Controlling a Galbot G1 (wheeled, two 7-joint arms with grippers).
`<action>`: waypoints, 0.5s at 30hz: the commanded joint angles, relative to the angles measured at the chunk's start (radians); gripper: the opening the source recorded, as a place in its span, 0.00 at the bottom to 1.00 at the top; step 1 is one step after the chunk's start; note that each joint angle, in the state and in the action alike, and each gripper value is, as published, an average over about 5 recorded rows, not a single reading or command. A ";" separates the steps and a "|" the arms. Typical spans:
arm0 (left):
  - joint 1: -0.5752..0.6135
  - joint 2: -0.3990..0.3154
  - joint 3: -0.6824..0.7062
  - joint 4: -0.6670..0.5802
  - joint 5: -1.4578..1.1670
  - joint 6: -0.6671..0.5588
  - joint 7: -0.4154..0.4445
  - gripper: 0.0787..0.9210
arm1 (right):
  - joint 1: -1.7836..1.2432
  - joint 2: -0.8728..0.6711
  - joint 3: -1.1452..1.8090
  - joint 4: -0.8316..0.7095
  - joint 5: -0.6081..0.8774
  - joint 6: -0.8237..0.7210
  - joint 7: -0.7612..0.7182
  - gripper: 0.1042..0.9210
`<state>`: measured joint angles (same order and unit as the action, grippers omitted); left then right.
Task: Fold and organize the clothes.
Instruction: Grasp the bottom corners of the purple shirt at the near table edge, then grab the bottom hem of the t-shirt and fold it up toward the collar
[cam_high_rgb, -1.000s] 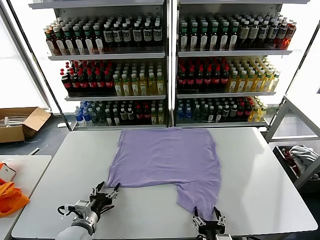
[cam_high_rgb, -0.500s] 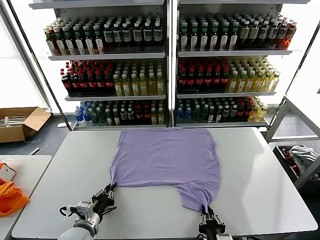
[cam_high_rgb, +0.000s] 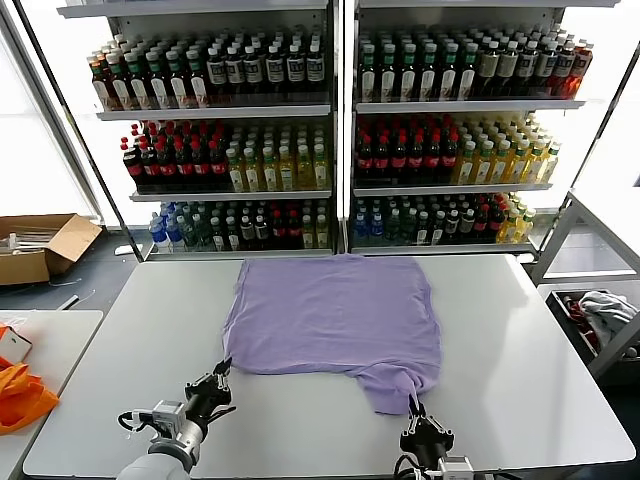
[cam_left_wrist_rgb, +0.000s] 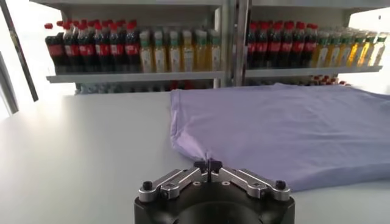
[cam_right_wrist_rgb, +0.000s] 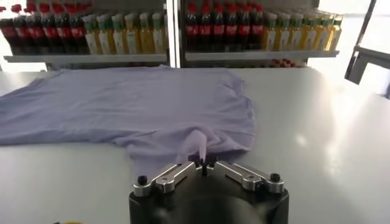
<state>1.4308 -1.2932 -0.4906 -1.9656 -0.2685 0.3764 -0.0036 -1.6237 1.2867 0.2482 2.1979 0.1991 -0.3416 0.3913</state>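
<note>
The robot's grippers are closed on both near corners of the T-shirt and the T-shirt's far half (cam_high_rgb: 402, 298) is flat, so the right gripper should keep moving the flap (cam_high_rgb: 400, 386) forward until it lies there.
The lavender T-shirt (cam_high_rgb: 335, 310) lies spread on the white table (cam_high_rgb: 520, 360), with a narrower flap hanging toward the near edge on the right. My left gripper (cam_high_rgb: 220, 372) is shut on the shirt's near left corner (cam_left_wrist_rgb: 201, 152). My right gripper (cam_high_rgb: 414, 412) is shut on the tip of the near flap (cam_right_wrist_rgb: 200, 143), which rises into a small peak at the jaws. In the left wrist view the shirt (cam_left_wrist_rgb: 280, 128) stretches away from the left gripper (cam_left_wrist_rgb: 208, 165). In the right wrist view it (cam_right_wrist_rgb: 134, 103) lies beyond the right gripper (cam_right_wrist_rgb: 203, 164).
Shelves of bottles (cam_high_rgb: 340, 130) stand behind the table. An orange fabric (cam_high_rgb: 18, 395) lies on a side table at the left, near a cardboard box (cam_high_rgb: 40, 245). A bin with grey-white garments (cam_high_rgb: 600, 315) sits at the right.
Both grippers closed on the shirt's near edge: the left on the near left corner, the right on the flap's tip. The flap has been drawn up and shortened.
</note>
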 joint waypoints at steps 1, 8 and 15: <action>-0.016 -0.001 -0.002 -0.022 -0.001 -0.023 0.007 0.01 | 0.064 0.014 0.013 0.021 -0.040 0.017 -0.030 0.01; -0.075 -0.003 0.003 0.023 -0.022 -0.052 0.007 0.01 | 0.180 0.045 0.052 -0.051 -0.039 0.007 -0.054 0.01; -0.193 -0.003 0.030 0.093 -0.051 -0.061 -0.005 0.01 | 0.323 0.040 0.076 -0.125 -0.026 -0.037 -0.085 0.01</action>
<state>1.3640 -1.2970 -0.4795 -1.9419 -0.2954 0.3325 -0.0023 -1.4469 1.3187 0.3005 2.1349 0.1757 -0.3563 0.3316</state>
